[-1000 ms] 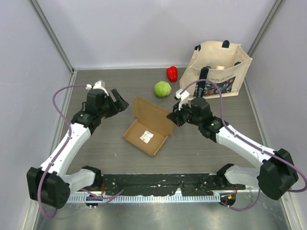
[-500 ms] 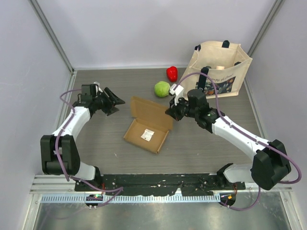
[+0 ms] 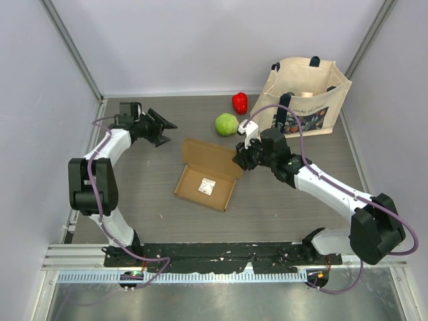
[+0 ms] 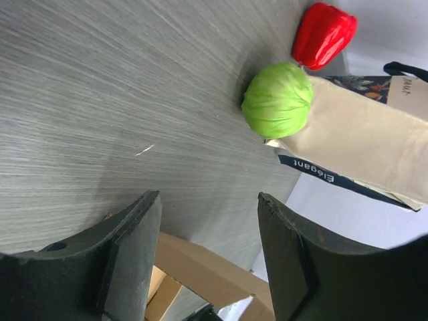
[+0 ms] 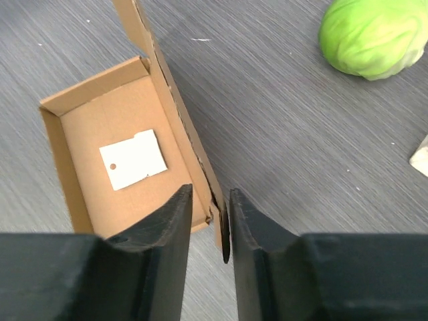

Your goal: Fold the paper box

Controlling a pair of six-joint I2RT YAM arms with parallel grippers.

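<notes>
The box's lid has only my right gripper on it, with the paper box crooked (image 3: 204, 187), so next I straighten the box and bring my left gripper to the lid's free corner (image 3: 186, 142).
The paper box (image 3: 194, 192) is an open brown cardboard tray in the middle of the table, with its lid (image 3: 212, 154) tilted up at the far side. A white paper scrap (image 3: 206, 188) lies inside it. My right gripper (image 3: 239, 159) is opening around the right corner of the lid; in the right wrist view (image 5: 210, 194) the flap edge (image 5: 175, 114) runs between the two fingers, with the tray (image 5: 70, 127) to the left. My left gripper (image 3: 167, 130) is open and empty at the far left, apart from the box. Its wrist view (image 4: 207, 200) shows cardboard (image 4: 200, 271) low between the fingers.
A green lettuce (image 3: 227, 124) and a red pepper (image 3: 239, 102) lie behind the box. A beige tote bag (image 3: 307, 97) with dark handles stands at the back right. The lettuce (image 4: 277, 100), pepper (image 4: 324, 35) and bag (image 4: 361, 144) show in the left wrist view.
My left arm has swung back, staying to the left of the box. My right gripper has moved slightly farther back, opening around the lid; the box has turned a little.
</notes>
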